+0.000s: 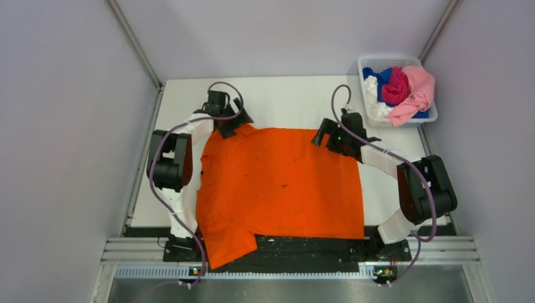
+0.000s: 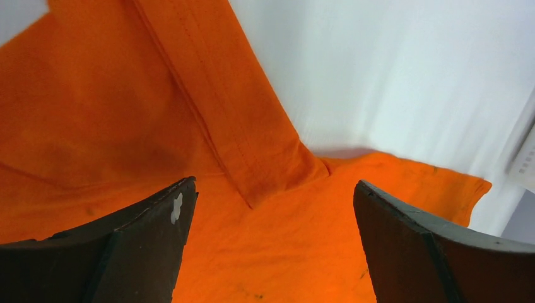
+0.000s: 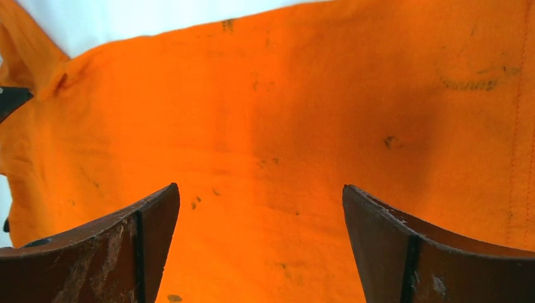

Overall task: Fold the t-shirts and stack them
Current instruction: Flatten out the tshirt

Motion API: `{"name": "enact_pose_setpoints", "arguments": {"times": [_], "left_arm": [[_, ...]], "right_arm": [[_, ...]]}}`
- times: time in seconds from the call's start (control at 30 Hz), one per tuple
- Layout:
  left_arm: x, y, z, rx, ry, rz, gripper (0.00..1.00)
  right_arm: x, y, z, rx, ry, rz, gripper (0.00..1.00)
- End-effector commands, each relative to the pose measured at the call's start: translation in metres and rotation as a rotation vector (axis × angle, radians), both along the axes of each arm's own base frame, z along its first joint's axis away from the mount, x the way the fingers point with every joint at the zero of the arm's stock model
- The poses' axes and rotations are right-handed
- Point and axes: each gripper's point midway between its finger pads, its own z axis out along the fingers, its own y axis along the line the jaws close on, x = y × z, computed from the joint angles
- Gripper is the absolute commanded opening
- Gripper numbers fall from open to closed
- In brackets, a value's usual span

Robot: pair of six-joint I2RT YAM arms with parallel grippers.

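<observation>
The far sleeve lies folded back on top of the orange t-shirt. Next, my left gripper spreads the sleeve out on the white table behind the t-shirt before folding.
A bright orange t-shirt lies spread flat on the white table, one corner hanging over the near edge. My left gripper hovers open over the shirt's far left corner. In the left wrist view it holds nothing, and a folded hem strip lies on the cloth below. My right gripper stands open over the far right corner. Only flat orange cloth shows between its fingers. More t-shirts, pink, magenta, blue and white, are bunched in the bin.
The white plastic bin stands at the table's back right corner. Grey walls close in the table on the left, back and right. A strip of bare white table runs behind the orange shirt.
</observation>
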Motion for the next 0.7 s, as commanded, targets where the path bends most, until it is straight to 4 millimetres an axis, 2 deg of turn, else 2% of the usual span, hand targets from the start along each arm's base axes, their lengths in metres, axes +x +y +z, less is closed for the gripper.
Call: {"name": "enact_pose_setpoints", "arguments": {"times": [0.0, 0.2, 0.4, 0.53, 0.67], "left_arm": [[0.029, -0.017, 0.017, -0.09, -0.091, -0.003, 0.99], [0.039, -0.022, 0.001, -0.107, -0.065, -0.002, 0.99], [0.051, -0.032, 0.008, -0.157, -0.091, -0.013, 0.99], [0.067, -0.036, 0.013, -0.174, -0.13, -0.013, 0.99], [0.093, -0.046, 0.012, -0.229, -0.147, 0.004, 0.99]], "right_arm": [[-0.004, 0.002, -0.007, -0.015, 0.006, 0.024, 0.99], [-0.003, -0.001, -0.01, -0.032, 0.005, 0.015, 0.99], [-0.008, -0.004, -0.016, -0.047, 0.036, 0.013, 0.99], [-0.009, -0.005, -0.017, -0.053, 0.047, 0.012, 0.99], [-0.009, -0.006, -0.017, -0.059, 0.045, 0.006, 0.99]]}}
